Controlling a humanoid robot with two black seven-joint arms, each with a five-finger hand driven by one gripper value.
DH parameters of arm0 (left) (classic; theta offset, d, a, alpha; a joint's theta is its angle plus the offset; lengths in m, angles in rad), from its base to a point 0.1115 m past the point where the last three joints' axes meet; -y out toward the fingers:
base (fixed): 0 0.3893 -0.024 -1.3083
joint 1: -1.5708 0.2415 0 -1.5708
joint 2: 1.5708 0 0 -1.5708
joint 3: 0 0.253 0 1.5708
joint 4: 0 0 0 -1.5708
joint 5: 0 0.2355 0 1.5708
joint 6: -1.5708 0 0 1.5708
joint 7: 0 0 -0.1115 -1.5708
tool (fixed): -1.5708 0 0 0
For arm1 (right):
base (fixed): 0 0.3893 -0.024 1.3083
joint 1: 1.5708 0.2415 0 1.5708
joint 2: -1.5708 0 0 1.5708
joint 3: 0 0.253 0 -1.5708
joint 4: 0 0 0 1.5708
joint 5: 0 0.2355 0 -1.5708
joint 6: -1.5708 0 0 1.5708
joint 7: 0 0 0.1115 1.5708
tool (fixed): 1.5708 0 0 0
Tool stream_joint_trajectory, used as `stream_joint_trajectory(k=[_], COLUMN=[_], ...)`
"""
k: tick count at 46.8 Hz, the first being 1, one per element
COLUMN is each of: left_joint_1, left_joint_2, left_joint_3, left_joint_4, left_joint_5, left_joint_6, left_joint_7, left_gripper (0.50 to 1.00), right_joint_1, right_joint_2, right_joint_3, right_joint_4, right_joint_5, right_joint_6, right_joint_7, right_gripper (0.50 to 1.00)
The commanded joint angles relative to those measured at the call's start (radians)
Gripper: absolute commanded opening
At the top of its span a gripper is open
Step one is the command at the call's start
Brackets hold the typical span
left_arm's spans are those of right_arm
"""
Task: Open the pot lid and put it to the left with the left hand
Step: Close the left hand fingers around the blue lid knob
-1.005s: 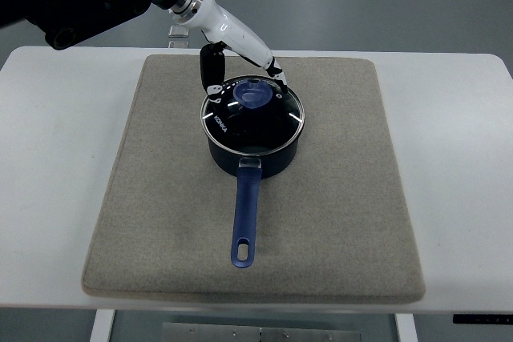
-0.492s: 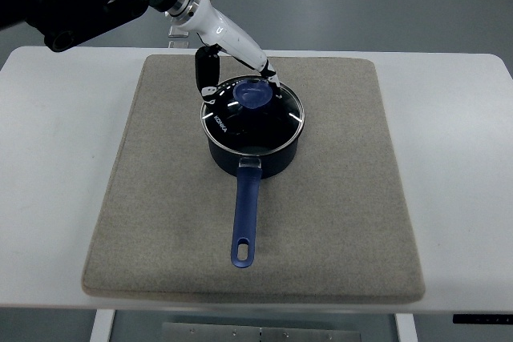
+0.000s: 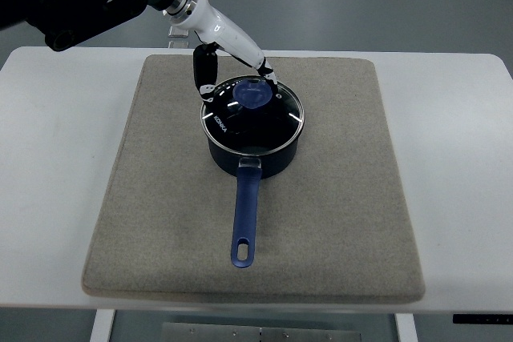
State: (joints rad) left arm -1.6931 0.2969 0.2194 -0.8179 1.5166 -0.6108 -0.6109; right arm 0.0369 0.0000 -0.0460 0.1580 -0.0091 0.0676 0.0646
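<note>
I am seeing only smooth darkness (image 3: 258, 129) through the glass lid, so I should expect the dark blue saucepan (image 3: 278, 162) to be empty when I raise the lid.
A dark blue saucepan (image 3: 253, 156) stands in the middle of the grey mat (image 3: 160, 198), its long blue handle (image 3: 245, 222) pointing toward the near edge. A glass lid (image 3: 253, 114) with a steel rim and a blue knob (image 3: 255, 94) rests on it. My left hand (image 3: 237, 78) comes in from the upper left on a black forearm and hovers at the lid's far rim. Its dark fingers (image 3: 208, 72) are spread on either side of the knob and hold nothing.
The mat lies on a white table (image 3: 56, 158). Bare mat stretches left and right of the pan. A small white object (image 3: 178, 36) sits at the table's far edge behind the arm. The right arm is out of view.
My left hand has dipped slightly and shifted a little to the left. The lid and pan have not moved.
</note>
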Motion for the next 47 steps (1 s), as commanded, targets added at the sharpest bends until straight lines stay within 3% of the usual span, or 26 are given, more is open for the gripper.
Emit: stream_joint_trajectory(k=[1, 32, 38, 44, 47], left_joint_1=[0.004, 0.016, 0.016, 0.02, 0.021], left_joint_2=[0.001, -0.009, -0.01, -0.013, -0.013], left_joint_3=[0.0, 0.008, 0.008, 0.008, 0.008], left_joint_4=[0.0, 0.0, 0.0, 0.0, 0.0], left_joint_5=[-0.001, 0.004, 0.004, 0.004, 0.004], left_joint_6=[0.0, 0.0, 0.0, 0.0, 0.0], left_joint_7=[0.0, 0.0, 0.0, 0.0, 0.0], left_gripper=[0.981, 0.971, 0.932, 0.825, 0.823], right_joint_1=[0.0, -0.002, 0.0, 0.0, 0.0], right_joint_2=[0.0, 0.0, 0.0, 0.0, 0.0], right_joint_3=[0.0, 0.0, 0.0, 0.0, 0.0], right_joint_4=[0.0, 0.0, 0.0, 0.0, 0.0], right_joint_5=[0.0, 0.0, 0.0, 0.0, 0.0], right_joint_6=[0.0, 0.0, 0.0, 0.0, 0.0], right_joint_7=[0.0, 0.0, 0.0, 0.0, 0.0], right_gripper=[0.917, 0.917, 0.917, 0.917, 0.917])
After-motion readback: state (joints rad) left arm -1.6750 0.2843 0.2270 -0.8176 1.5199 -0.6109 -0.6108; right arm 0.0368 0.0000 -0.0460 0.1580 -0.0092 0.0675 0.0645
